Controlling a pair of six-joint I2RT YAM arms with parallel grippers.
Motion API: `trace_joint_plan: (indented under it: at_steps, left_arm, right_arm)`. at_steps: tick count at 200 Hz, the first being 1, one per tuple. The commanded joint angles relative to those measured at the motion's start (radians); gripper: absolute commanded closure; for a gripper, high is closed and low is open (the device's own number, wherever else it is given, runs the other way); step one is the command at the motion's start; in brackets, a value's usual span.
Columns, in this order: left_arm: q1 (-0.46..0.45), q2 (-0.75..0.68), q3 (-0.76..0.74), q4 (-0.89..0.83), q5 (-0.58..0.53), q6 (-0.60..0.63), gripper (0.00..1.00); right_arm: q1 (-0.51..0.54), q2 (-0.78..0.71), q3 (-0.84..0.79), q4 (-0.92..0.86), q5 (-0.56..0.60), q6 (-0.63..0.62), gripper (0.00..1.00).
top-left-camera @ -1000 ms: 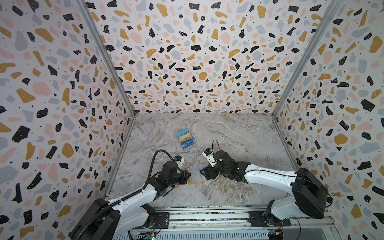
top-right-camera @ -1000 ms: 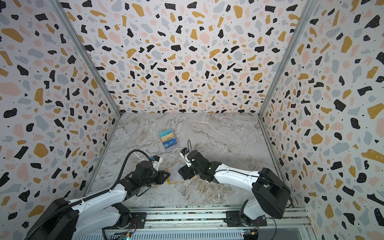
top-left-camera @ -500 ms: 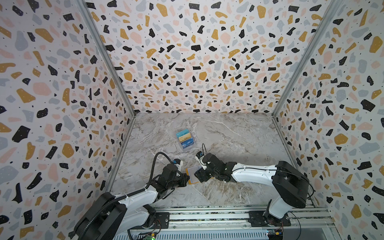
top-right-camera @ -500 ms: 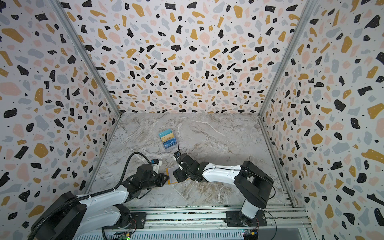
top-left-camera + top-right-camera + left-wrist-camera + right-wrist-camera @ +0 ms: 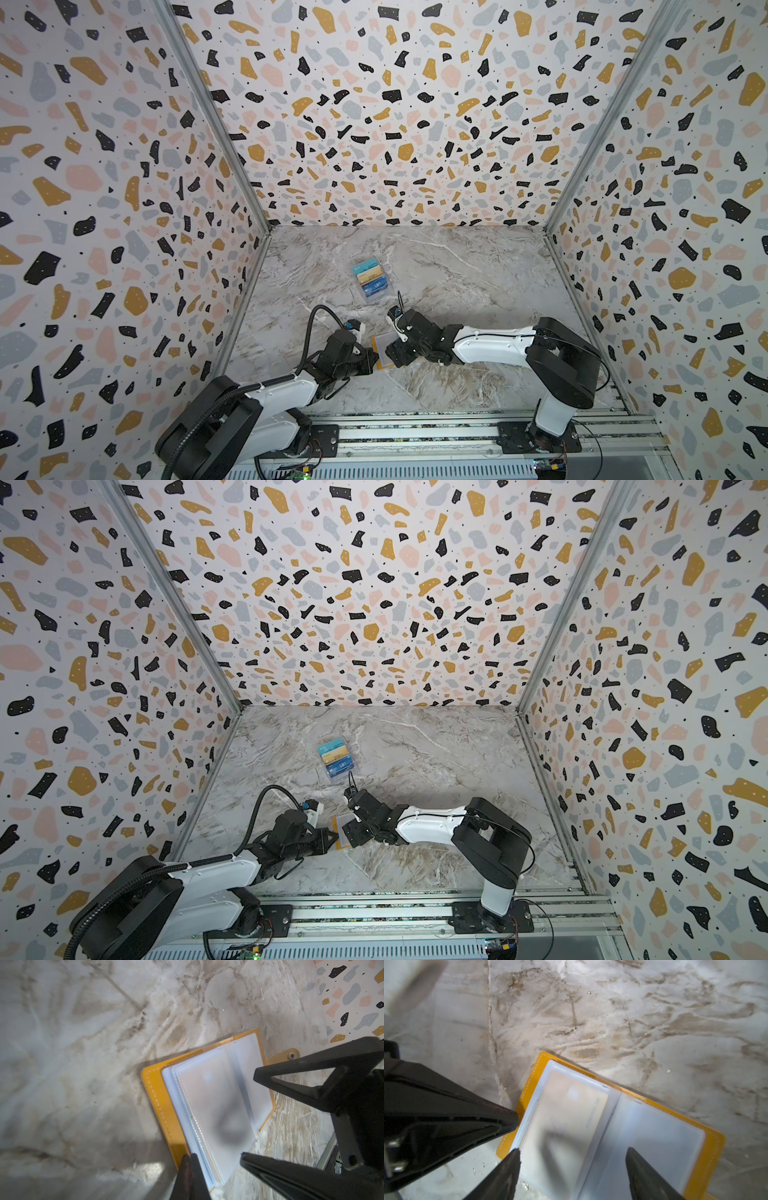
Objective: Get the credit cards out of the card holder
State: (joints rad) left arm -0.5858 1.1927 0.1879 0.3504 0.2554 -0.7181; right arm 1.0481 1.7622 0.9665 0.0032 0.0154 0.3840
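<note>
A frosted sleeve (image 5: 564, 1124) lies over the credit card, so my right gripper should turn the sleeve onto the opposite page (image 5: 654, 1140) first while my left gripper pins the cover.
The mustard-yellow card holder (image 5: 381, 348) (image 5: 340, 833) lies open on the marble floor near the front, its frosted sleeves (image 5: 216, 1105) facing up. A pale credit card (image 5: 566, 1109) shows dimly through one sleeve. My left gripper (image 5: 190, 1156) (image 5: 375, 360) is shut, its tip resting on the holder's yellow cover edge (image 5: 158, 1101). My right gripper (image 5: 573, 1150) (image 5: 249, 1114) (image 5: 395, 353) hovers open over the sleeves, one fingertip (image 5: 517, 1152) at the page's outer edge and its partner over the opposite page. The snap tab (image 5: 292, 1056) lies flat beside the cover.
A clear tiered plastic box (image 5: 372, 279) (image 5: 337, 757) stands further back at mid-floor with teal, gold and blue cards in it. Patterned walls close in left, right and behind; a metal rail (image 5: 415, 432) runs along the front.
The right gripper has slid left from over the card holder's right-hand page to over its left-hand page, staying open. The left gripper stays shut at the cover edge, shifted slightly.
</note>
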Motion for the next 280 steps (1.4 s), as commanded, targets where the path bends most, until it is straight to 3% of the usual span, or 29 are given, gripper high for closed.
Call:
trace_joint_plan:
  at_steps: [1,75,173,280]
  left_arm:
    - [-0.005,0.010,-0.019,0.007,-0.025,0.008,1.00]
    - [-0.005,0.005,-0.045,0.006,-0.033,0.008,1.00]
    - [-0.005,0.003,-0.054,-0.007,-0.048,0.019,1.00]
    - [-0.005,0.010,-0.054,-0.013,-0.054,0.026,1.00]
  right_arm:
    - [0.011,0.010,0.047,-0.004,0.006,0.001,0.20]
    - [0.033,0.069,0.082,-0.031,0.031,-0.005,0.20]
    - [0.041,0.094,0.081,-0.048,0.055,0.010,0.34]
    - [0.040,0.047,0.069,-0.088,0.160,0.028,0.43]
